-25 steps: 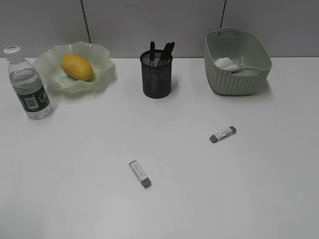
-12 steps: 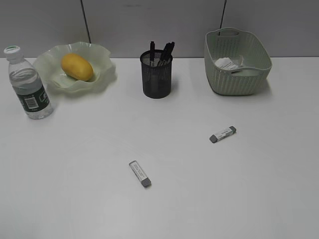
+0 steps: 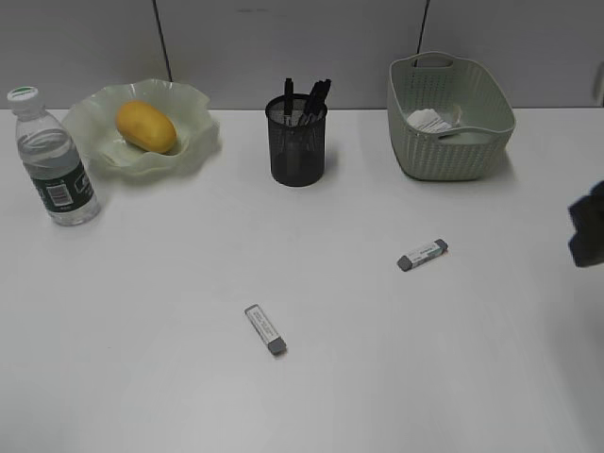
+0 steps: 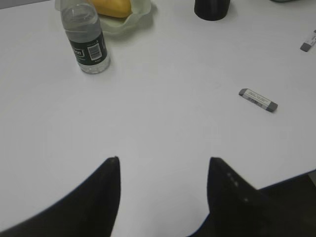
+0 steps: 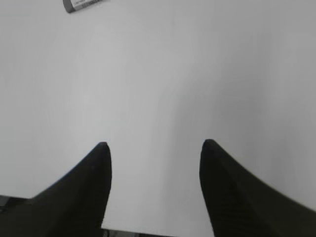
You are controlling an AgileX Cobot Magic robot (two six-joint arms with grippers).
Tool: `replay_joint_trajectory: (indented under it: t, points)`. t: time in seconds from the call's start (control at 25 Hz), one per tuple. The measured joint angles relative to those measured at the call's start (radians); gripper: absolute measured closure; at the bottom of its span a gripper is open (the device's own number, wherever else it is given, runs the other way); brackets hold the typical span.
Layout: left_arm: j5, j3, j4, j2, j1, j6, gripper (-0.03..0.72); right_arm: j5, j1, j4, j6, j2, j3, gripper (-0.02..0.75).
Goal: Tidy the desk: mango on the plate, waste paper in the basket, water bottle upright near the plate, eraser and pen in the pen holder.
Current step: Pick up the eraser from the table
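My gripper is to lower the grey eraser into the wide opening of the pen holder (image 3: 296,110). The black pens (image 3: 315,100) lean loosely there, so they will shift when the eraser goes in.
The mango (image 3: 145,126) lies in the plate (image 3: 195,106) at the back left. The water bottle (image 3: 52,160) stands upright just left of the plate. The pen holder (image 3: 296,149) holds several black pens (image 3: 311,98). The waste paper (image 3: 429,120) lies in the basket (image 3: 453,146). Two grey erasers lie on the desk, one in the middle (image 3: 265,328) and one to the right (image 3: 422,254). My left gripper (image 4: 163,160) is open and empty above bare desk, with the middle eraser (image 4: 257,99) ahead to its right. My right gripper (image 5: 154,144) is open and empty; an eraser (image 5: 84,4) shows at the top edge.
A dark part of my right arm (image 3: 587,226) shows at the right edge of the exterior view. The desk's front edge (image 5: 148,232) shows at the bottom of the right wrist view. In the left wrist view the bottle (image 4: 89,42) and the plate (image 4: 140,15) are far ahead.
A dark part of my right arm has come into the exterior view at the right edge. Nothing on the desk has moved.
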Motion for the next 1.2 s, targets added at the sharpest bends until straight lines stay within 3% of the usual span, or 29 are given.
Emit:
replay_joint_trajectory:
  t: [0.28,0.64,1.2]
  points:
    - [0.000,0.000,0.000,0.000,0.000,0.000,0.260,-0.034,0.005,0.045,0.142,0.326,-0.210,0.281]
    - [0.000,0.000,-0.001,0.000,0.000,-0.002,0.260,-0.035,0.081,0.062,0.342,0.639,-0.441,0.281]
    - [0.000,0.000,-0.001,0.000,0.000,-0.002,0.260,-0.077,0.116,0.069,0.517,0.864,-0.496,0.281]
